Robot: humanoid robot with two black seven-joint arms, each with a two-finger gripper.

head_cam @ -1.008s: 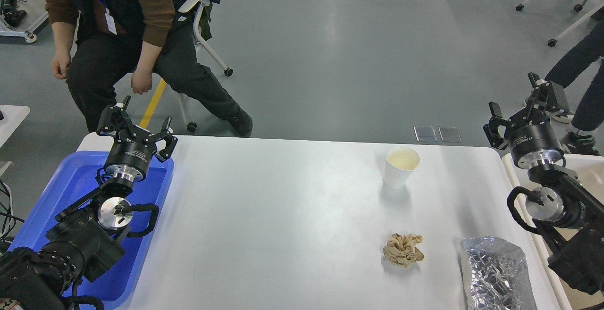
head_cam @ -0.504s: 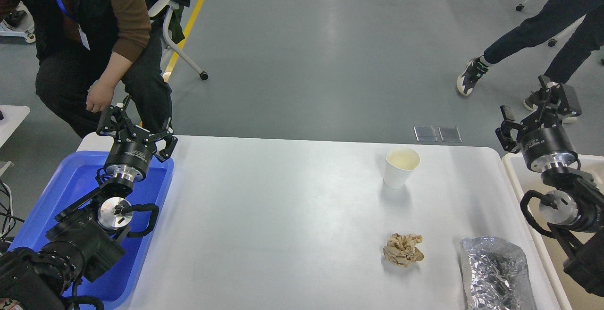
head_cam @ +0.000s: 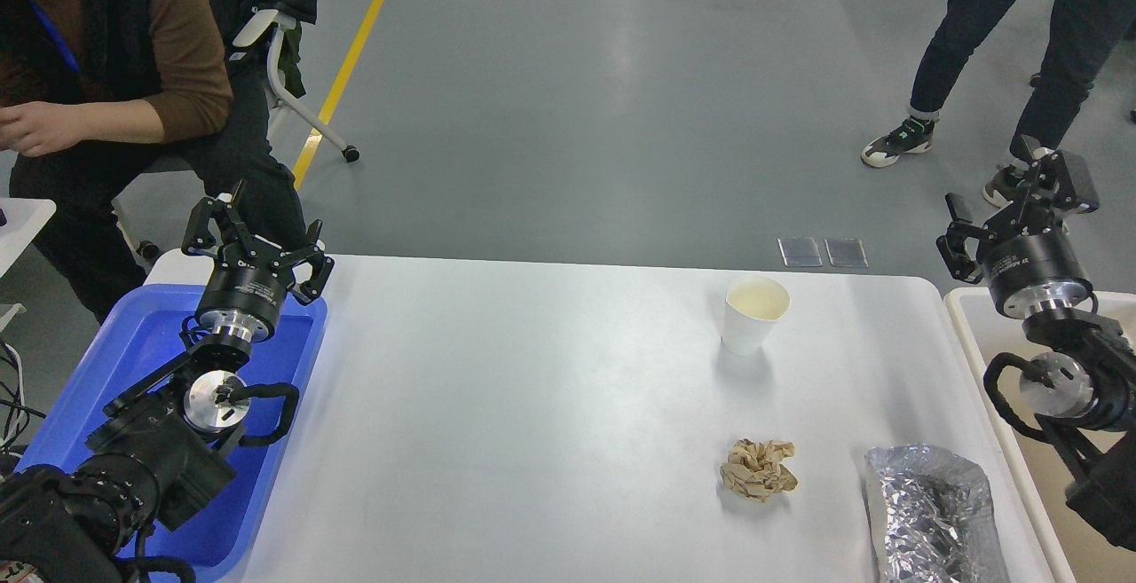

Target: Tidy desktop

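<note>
I see just a plain pale inside through the cup's opening (head_cam: 758, 297), so the white paper cup (head_cam: 753, 317) should turn out empty when I tip it in the beige bin.
The white desktop (head_cam: 532, 405) fills the middle of the head view. On it stand a white paper cup (head_cam: 754, 313) at the back right, a crumpled brown paper ball (head_cam: 758, 469) in front of it, and a crinkled silver foil bag (head_cam: 932, 514) at the front right. My left gripper (head_cam: 256, 232) is open and empty, raised above the far end of the blue tray (head_cam: 133, 343). My right gripper (head_cam: 1016, 197) is open and empty, raised above the far end of the beige bin (head_cam: 976, 317), right of the desktop.
A seated person (head_cam: 115, 95) is behind the left corner, beside a wheeled chair (head_cam: 293, 77). Another person's legs (head_cam: 976, 51) stand on the grey floor behind my right arm. A second white table's corner (head_cam: 22, 219) shows at far left.
My right gripper has moved slightly right. The seated person shifted left; the standing person walked in at upper right. My left arm has not moved.
</note>
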